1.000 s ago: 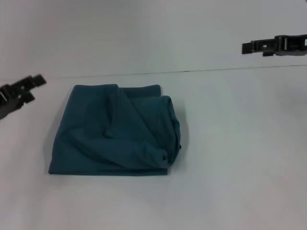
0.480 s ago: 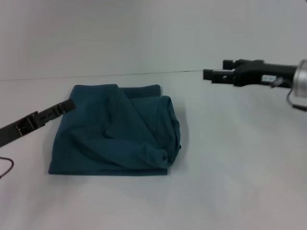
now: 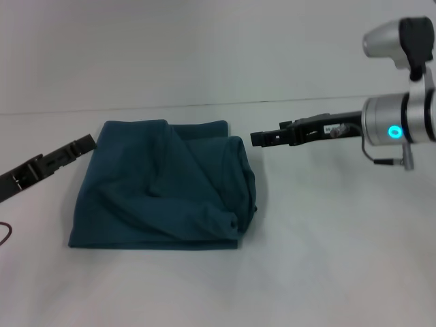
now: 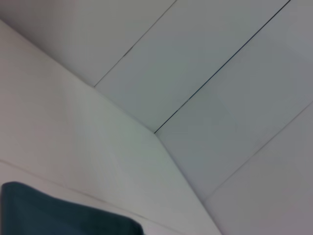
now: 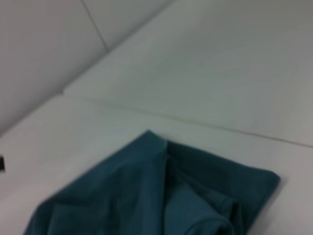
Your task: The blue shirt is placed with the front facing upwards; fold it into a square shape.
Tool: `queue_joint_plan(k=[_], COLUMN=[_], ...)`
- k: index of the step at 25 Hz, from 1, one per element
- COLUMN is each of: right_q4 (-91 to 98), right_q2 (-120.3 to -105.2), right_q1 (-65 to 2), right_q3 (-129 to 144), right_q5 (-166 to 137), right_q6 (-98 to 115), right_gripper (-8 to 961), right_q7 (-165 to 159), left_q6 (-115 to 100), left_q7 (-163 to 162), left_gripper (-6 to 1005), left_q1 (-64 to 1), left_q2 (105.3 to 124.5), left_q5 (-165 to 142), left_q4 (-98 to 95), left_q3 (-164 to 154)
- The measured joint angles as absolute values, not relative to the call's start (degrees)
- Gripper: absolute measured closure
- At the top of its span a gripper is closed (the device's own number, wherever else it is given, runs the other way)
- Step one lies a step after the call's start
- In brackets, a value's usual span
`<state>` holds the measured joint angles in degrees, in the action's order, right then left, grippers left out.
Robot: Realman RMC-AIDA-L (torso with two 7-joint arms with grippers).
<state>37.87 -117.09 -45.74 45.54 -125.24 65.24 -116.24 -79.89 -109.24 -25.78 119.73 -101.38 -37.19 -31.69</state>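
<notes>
The top layer of the blue shirt lies at a slant and stops short of the lower layer's far corner (image 3: 221,127). Next, my right gripper pinches the top layer's folded edge (image 3: 228,144) and pulls it over that corner.
The blue shirt (image 3: 163,187) lies on the white table as a rough, rumpled square with a bunched fold along its right side. Its lettering and neck label are hidden. My left gripper (image 3: 85,144) hovers at the shirt's far left corner, just beside the cloth. My right gripper (image 3: 257,139) reaches in from the right and sits just off the shirt's far right corner. The left wrist view shows one shirt corner (image 4: 63,218). The right wrist view shows the shirt's far edge and folds (image 5: 161,196).
The white table (image 3: 327,238) extends around the shirt, and its back edge (image 3: 286,101) meets a pale wall. A thin reddish cable (image 3: 5,231) shows at the left border.
The right arm has swung in from the far right and lowered to the shirt's far right corner. The left gripper has come in from the left edge to the shirt's far left corner.
</notes>
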Motion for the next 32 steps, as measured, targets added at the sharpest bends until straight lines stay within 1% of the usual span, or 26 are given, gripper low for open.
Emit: queue_joint_plan(k=[2,4,5,9,11,13,15,17,23,28,32], right_q4=[42.14,47.05,48.28,46.70,44.71,42.99,40.94,38.91,34.03,29.04,25.73], right_q2=[-116.98,-116.40,-115.71,-112.02,-111.33,-111.73,-112.54,-113.17,-114.85,-116.33,-117.17], right_q1=[-45.92,-46.51,-47.35,-53.19,-56.12,-58.72,-60.75,-62.21,-62.92,-63.45,-64.47], right_q3=[47.74,49.50,49.94,50.85,50.91,50.95,50.98,51.00,50.67,50.93,50.98], right_q5=[-128.24,-131.93,-133.93,-140.34,-143.05,-146.91,-150.47,-152.65,-151.78,-149.58,-149.13], right_q6=[66.81,68.58,69.39,72.24,72.64,72.66,72.31,71.46,65.59,58.46,54.63], right_gripper=[18,18,18,18,18,18,18,18,19,19,19], right_q7=[-121.33,-127.89,-132.00,-145.05,-148.56,-151.19,-152.79,-153.91,-154.90,-154.40,-154.16], left_q6=[-80.23,-80.70,-80.98,-82.47,-82.87,-83.10,-83.14,-83.47,-84.28,-84.49,-84.90], left_q7=[-109.24,-109.24,-109.24,-109.24,-109.24,-109.55,-109.72,-111.23,-111.70,-111.39,-111.19], left_gripper=[50,50,50,50,50,50,50,50,50,50,50], left_q1=[-25.74,-25.70,-25.68,-25.66,-25.66,-25.56,-25.53,-25.36,-24.86,-24.78,-24.77], left_q2=[119.72,119.72,119.73,119.94,120.00,120.00,119.99,119.41,118.99,119.27,119.40], left_q5=[-100.71,-100.20,-99.98,-98.51,-98.01,-97.46,-97.36,-97.13,-95.81,-95.05,-94.27], left_q4=[-37.25,-37.26,-37.26,-37.42,-37.46,-37.46,-37.46,-37.50,-37.53,-37.53,-37.53], left_q3=[-31.67,-31.66,-31.65,-31.63,-31.61,-31.55,-31.55,-31.54,-31.55,-31.56,-31.53])
